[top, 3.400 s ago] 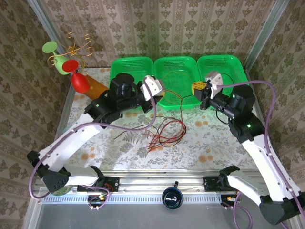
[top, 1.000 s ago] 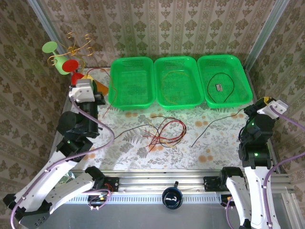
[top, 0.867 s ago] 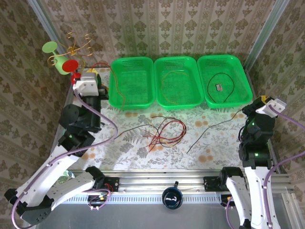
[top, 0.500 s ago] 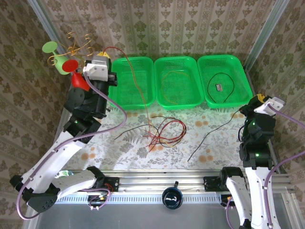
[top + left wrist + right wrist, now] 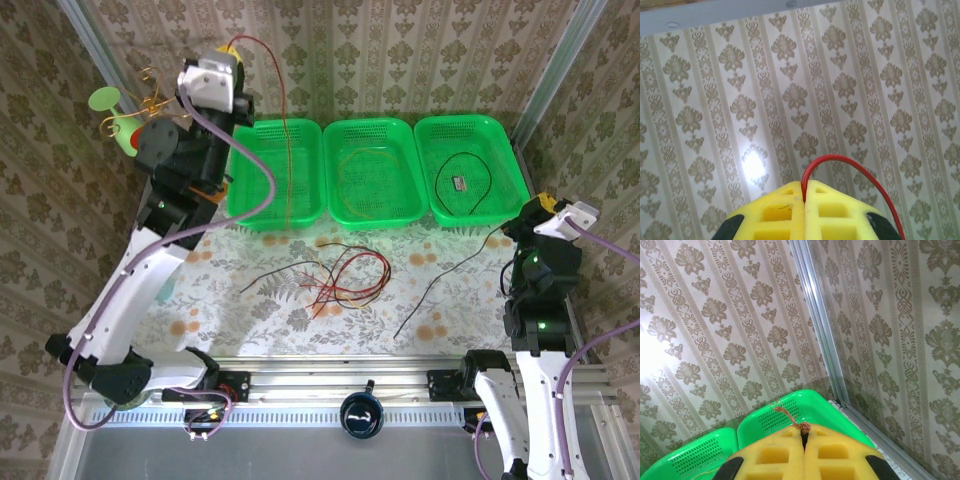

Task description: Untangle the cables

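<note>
The red cable is hanging free of the tangle and its tail (image 5: 289, 212) is over the empty green basket, so next my left gripper moves down and puts the cable inside.
My left gripper (image 5: 232, 45) is raised high at the back left, shut on a red cable (image 5: 286, 130). That cable arcs over and hangs down across the left green basket (image 5: 250, 170). In the left wrist view the red cable (image 5: 855, 162) loops out from between the closed yellow fingers (image 5: 775, 210). My right gripper (image 5: 541, 203) is at the right edge, shut on a black cable (image 5: 440, 275) that trails down to the table. Its frayed copper end (image 5: 787, 415) sticks out of the closed pads (image 5: 830, 450). A tangle of red, brown and black cables (image 5: 345, 280) lies mid-table.
The middle basket (image 5: 372, 128) holds a yellowish cable and the right basket (image 5: 500, 135) a black one. A gold stand with green and red cups (image 5: 130, 120) is at the back left. Wallpapered walls enclose the table. A metal post (image 5: 820, 325) marks the right corner.
My left arm has swung up and back, lifting the red cable from beside the left basket to high above it. The right arm has moved out to the right edge; its black cable moved with it.
</note>
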